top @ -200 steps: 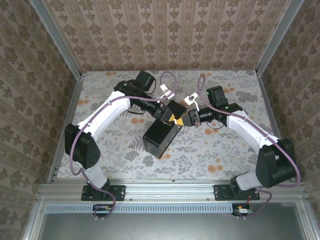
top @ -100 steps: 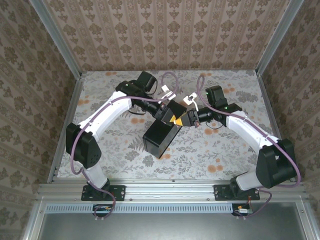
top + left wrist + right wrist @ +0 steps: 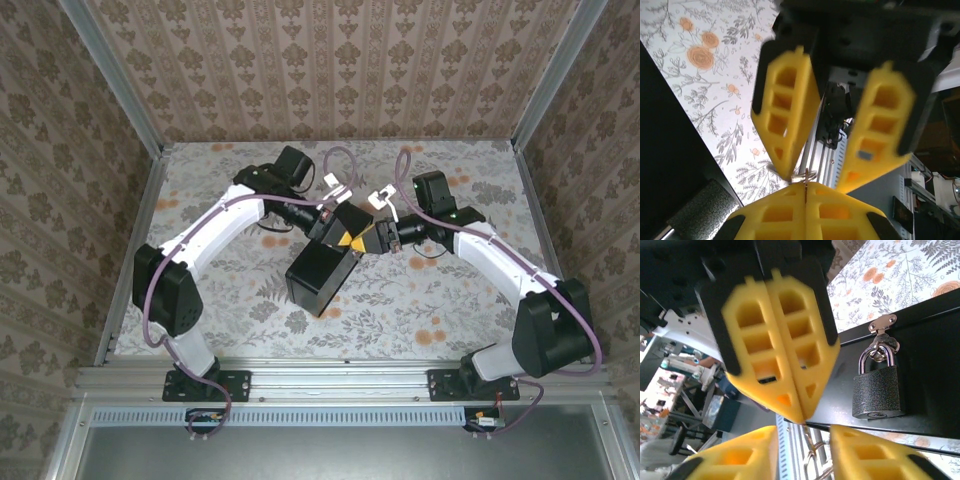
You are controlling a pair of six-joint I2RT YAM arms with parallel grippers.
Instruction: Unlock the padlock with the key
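The key's blade (image 3: 805, 427) sits inside my left gripper's fingers, so next my right gripper takes the key's ring end (image 3: 812, 452), freeing my left gripper to steady the padlock.
A dark grey padlock (image 3: 878, 391) with a silver shackle hangs from the hasp (image 3: 882, 326) of the black box (image 3: 320, 275). My left gripper (image 3: 805, 187) is shut on a thin brass key (image 3: 805, 179). The key's wire ring (image 3: 813, 444) pokes out past the pads. My right gripper (image 3: 803, 434) is open, and its yellow fingers (image 3: 785, 125) stand on either side of the key's ring end. Both grippers meet tip to tip above the box's far end, the left gripper (image 3: 346, 230) facing the right gripper (image 3: 374, 236). The padlock sits just right of them in the right wrist view.
The flowered tabletop (image 3: 420, 300) surrounds the box. Patterned walls (image 3: 340, 70) close in the back and sides. An aluminium rail (image 3: 340, 378) runs along the near edge, by the arm bases.
The right gripper has stayed where it was, beside the left gripper and the key. The box has stayed put.
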